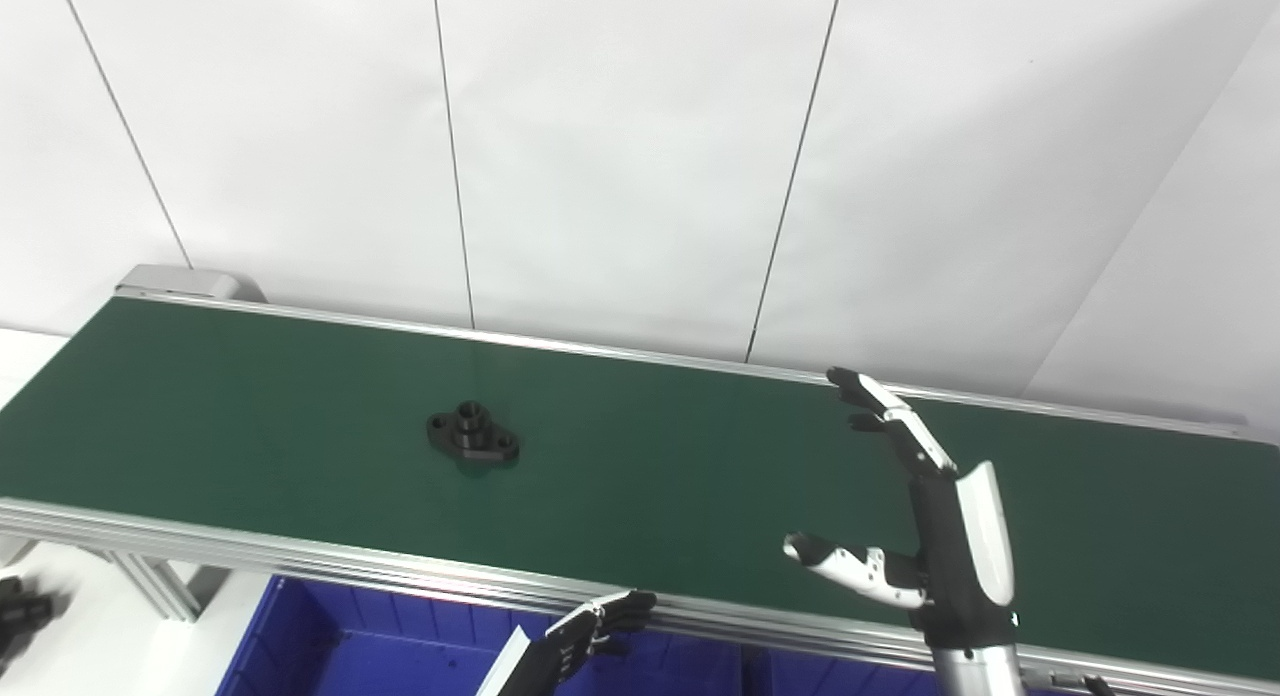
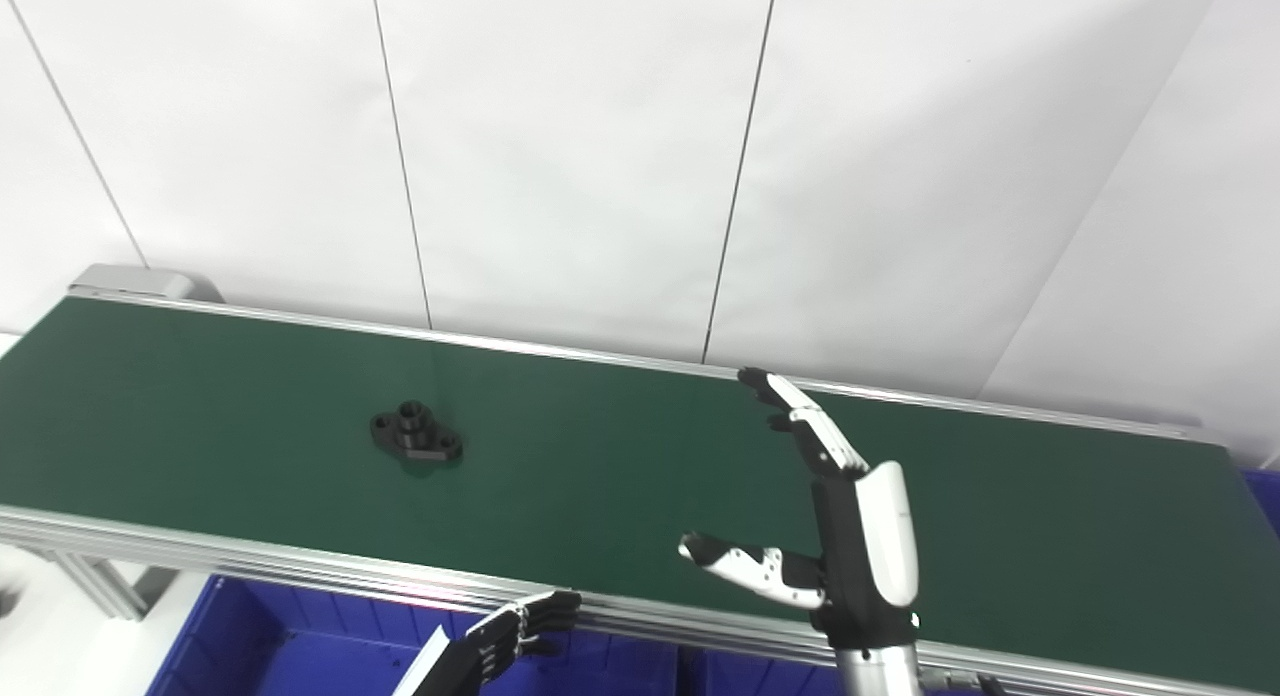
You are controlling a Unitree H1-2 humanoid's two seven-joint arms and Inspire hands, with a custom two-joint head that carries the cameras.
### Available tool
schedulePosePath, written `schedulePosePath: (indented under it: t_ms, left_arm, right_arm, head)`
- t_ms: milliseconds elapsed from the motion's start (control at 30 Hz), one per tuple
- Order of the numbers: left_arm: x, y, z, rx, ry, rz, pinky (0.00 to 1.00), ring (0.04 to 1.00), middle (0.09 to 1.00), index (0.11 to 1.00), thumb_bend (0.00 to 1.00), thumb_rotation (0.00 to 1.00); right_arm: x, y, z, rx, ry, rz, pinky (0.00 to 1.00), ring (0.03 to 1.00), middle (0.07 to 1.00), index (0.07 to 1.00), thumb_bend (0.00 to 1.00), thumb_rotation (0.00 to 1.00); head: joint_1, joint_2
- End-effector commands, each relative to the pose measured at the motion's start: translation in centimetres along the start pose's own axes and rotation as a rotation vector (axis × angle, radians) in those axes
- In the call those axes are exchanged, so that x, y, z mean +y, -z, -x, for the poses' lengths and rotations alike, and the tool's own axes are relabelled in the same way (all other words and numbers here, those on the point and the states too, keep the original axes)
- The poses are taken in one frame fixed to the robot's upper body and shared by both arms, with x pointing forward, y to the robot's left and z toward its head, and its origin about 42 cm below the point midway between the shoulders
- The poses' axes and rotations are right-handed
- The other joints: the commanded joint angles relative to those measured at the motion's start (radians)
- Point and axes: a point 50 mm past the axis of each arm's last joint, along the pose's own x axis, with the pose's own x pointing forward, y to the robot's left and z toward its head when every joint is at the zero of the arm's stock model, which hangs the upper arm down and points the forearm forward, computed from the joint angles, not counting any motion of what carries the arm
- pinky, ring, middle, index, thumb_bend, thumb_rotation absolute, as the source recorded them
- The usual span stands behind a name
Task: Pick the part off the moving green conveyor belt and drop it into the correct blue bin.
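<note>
I expect the black flanged part (image 1: 473, 437) to tip onto its side when I drop it into the bin, because a tall collar (image 1: 470, 416) stands up from the middle of its flat flange.
A small black flanged part (image 1: 473, 434) lies on the green conveyor belt (image 1: 650, 466), left of the middle. My right hand (image 1: 925, 521) is raised over the right part of the belt, open and empty, fingers bent, pointing up and to the left, and thumb stretched to the left. It is far to the right of the part. My left hand (image 1: 590, 631) is low at the belt's near rail, over a blue bin (image 1: 380, 646), fingers curled and holding nothing. The part also shows in the right eye view (image 2: 415, 434).
The belt's aluminium near rail (image 1: 300, 556) runs along the front, above the blue bins (image 2: 300, 641). A white panelled wall (image 1: 640, 156) stands behind the belt. A dark object (image 1: 20, 606) shows at the far left edge.
</note>
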Motion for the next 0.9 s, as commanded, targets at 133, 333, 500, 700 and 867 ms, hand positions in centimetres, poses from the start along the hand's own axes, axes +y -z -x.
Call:
schedulePosePath:
  t_ms: [133,333,500,700,867]
  left_arm:
    - [-0.1,-0.9,-1.1,-0.06,-0.004,0.01,0.73,0.807,0.827,0.805,0.85,0.7]
    - [-0.3,-0.9,-1.3,-0.063,0.002,0.016,0.73,0.807,0.825,0.803,0.84,0.69]
    - [-0.6,-0.9,-1.4,-0.067,0.005,0.022,0.73,0.804,0.823,0.807,0.83,0.68]
    - [-0.8,-1.0,-1.3,-0.069,0.007,0.021,0.74,0.805,0.82,0.804,0.83,0.67]
    - [-1.0,-1.2,-1.3,-0.06,0.008,0.014,0.76,0.823,0.831,0.803,0.83,0.67]
  right_arm:
    - [-0.2,-1.5,-4.7,-0.009,-0.024,0.086,0.71,0.794,0.829,0.821,0.81,0.76]
    - [1.7,-0.8,-8.4,0.03,-0.089,0.134,0.66,0.765,0.813,0.807,0.86,0.74]
    - [3.4,0.2,-10.5,0.053,-0.156,0.199,0.66,0.755,0.801,0.814,0.88,0.74]
    - [5.3,1.2,-12.6,0.077,-0.206,0.262,0.69,0.784,0.816,0.814,0.91,0.73]
    - [6.9,1.7,-14.3,0.09,-0.255,0.314,0.69,0.791,0.824,0.817,0.92,0.71]
  head:
    - [0.003,-0.003]
    - [0.004,0.0]
    - [0.012,0.002]
    - [0.017,0.006]
    - [0.022,0.008]
